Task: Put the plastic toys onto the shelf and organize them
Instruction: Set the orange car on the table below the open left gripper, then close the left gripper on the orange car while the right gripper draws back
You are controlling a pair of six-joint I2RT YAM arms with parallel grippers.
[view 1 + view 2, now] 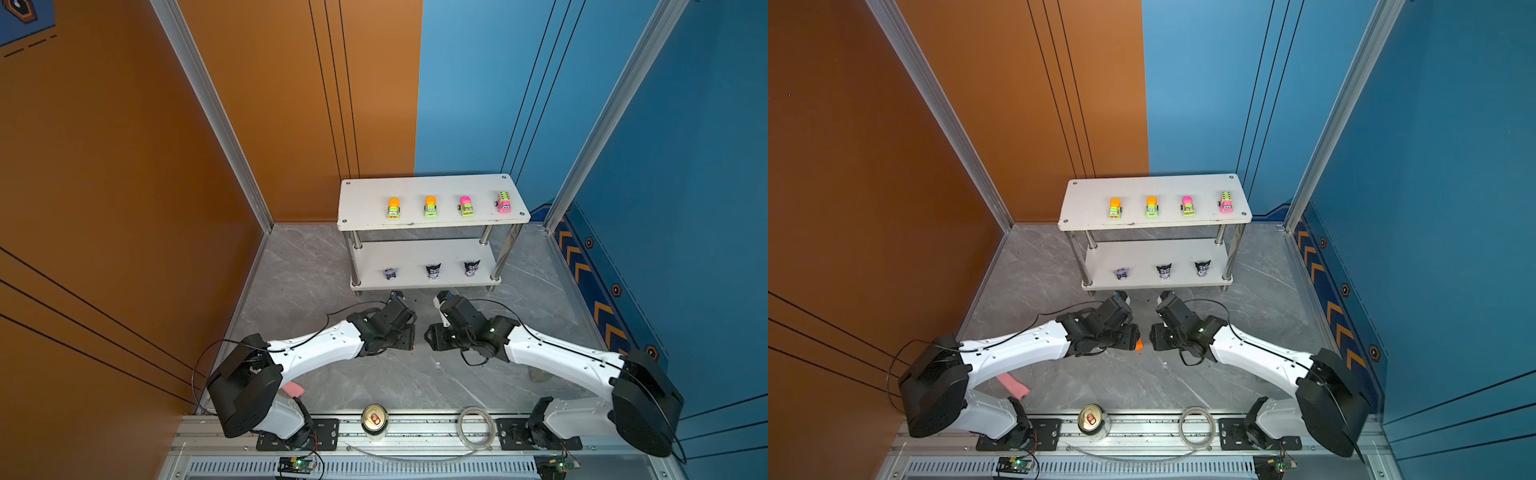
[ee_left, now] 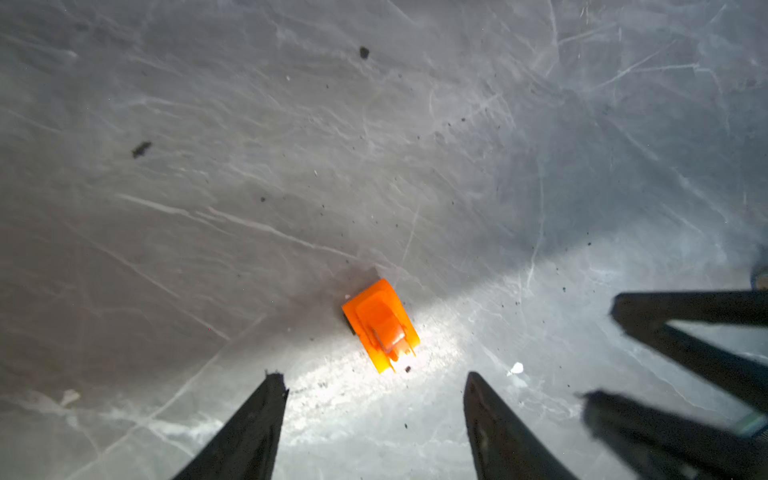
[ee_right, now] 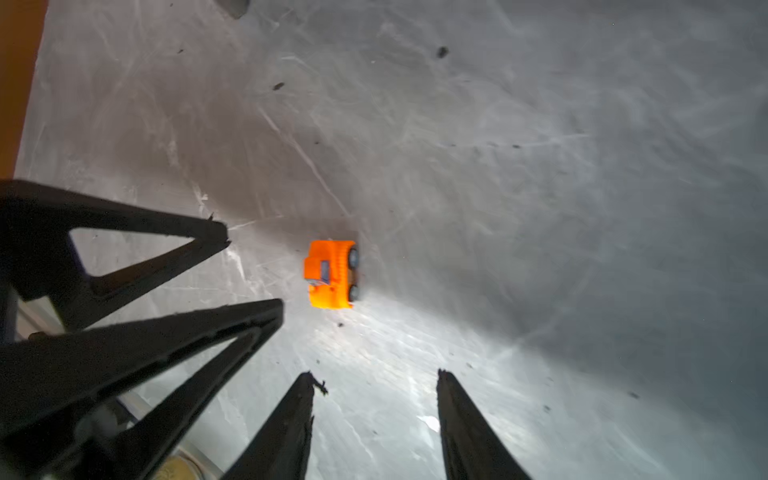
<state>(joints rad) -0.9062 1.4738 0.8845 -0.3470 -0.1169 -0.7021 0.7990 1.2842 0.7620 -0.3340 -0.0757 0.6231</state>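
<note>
The orange toy car and top level's loose end (image 1: 362, 205) are on my left gripper's side, so my right gripper should back away and my left gripper should take the car (image 1: 1139, 345).
The white two-tier shelf (image 1: 365, 199) (image 1: 1088, 199) stands at the back. Its top tier carries several neon cars, from an orange-topped one (image 1: 393, 208) to a pink one (image 1: 504, 202). Three black-and-purple figurines (image 1: 433, 271) stand on the lower tier. An orange toy car (image 2: 380, 328) (image 3: 330, 274) lies on the grey floor in front of the shelf, a sliver of it showing in a top view (image 1: 1139, 344). My left gripper (image 2: 374, 375) and right gripper (image 3: 375, 373) hover beside it, both open and holding nothing. The car lies just beyond both sets of fingertips.
A gold-topped can (image 1: 374, 419) and a clear tape ring (image 1: 476, 426) sit on the front rail. A pink scrap (image 1: 293, 390) lies under the left arm. The two grippers' fingers are close together; the orange wall and the blue wall close in the sides.
</note>
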